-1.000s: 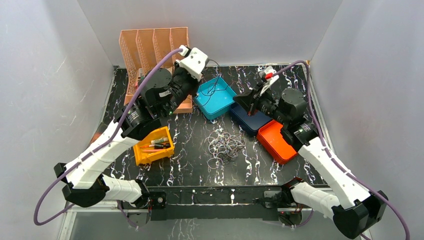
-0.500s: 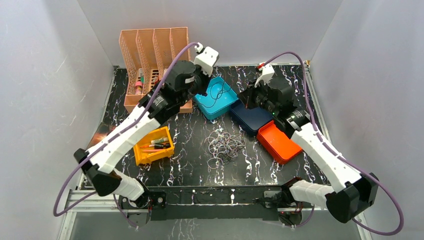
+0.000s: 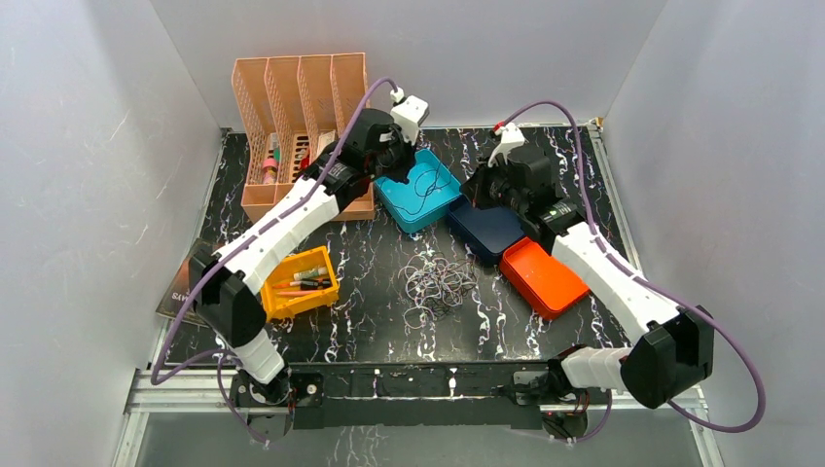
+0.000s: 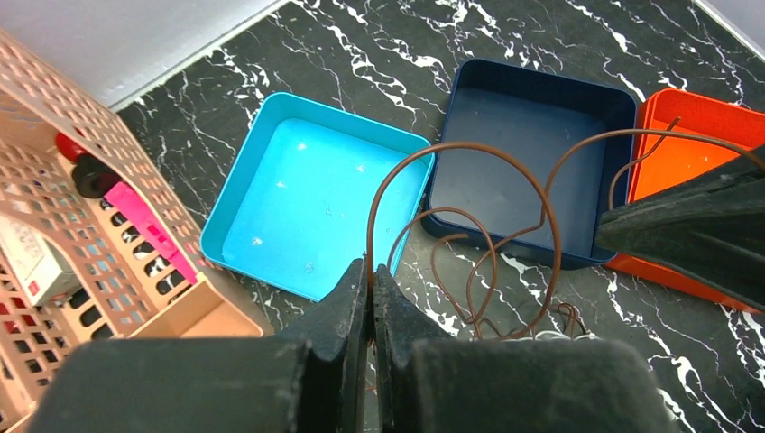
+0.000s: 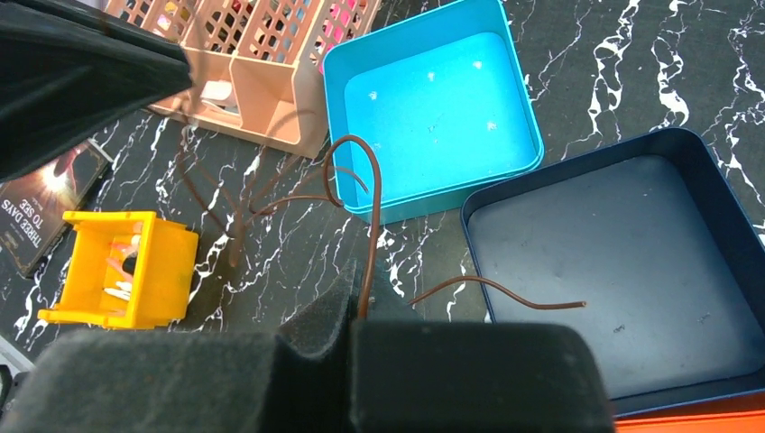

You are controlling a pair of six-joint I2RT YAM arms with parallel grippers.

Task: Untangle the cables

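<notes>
My left gripper should keep carrying the brown cable (image 4: 547, 203) over the turquoise tray (image 3: 419, 201) until its loops sit inside and then let go, because the cable hangs clear of the tangle.
A thin brown cable (image 4: 528, 194) is stretched in curly loops between my two grippers, above the turquoise tray (image 3: 407, 208). My left gripper (image 4: 371, 271) is shut on one part of it, by the tray's left side (image 3: 389, 165). Over the gap between the turquoise and navy trays, my right gripper (image 5: 365, 302) is shut on another part (image 5: 365, 180), and a free end (image 5: 541, 305) sticks out over the navy tray (image 5: 631, 271). The remaining cables (image 3: 438, 280) lie as a black and pale tangle on the table's middle.
An orange tray (image 3: 540, 277) lies next to the navy tray (image 3: 486, 233). A peach slotted organiser (image 3: 292, 107) stands at the back left, a yellow bin (image 3: 297, 284) of small items in front of it. A dark card (image 5: 36, 216) lies at the table's left edge.
Both arms have stretched farther back. The left gripper swung right to the turquoise tray, the right gripper shifted left, and the brown cable now hangs between them over that tray.
</notes>
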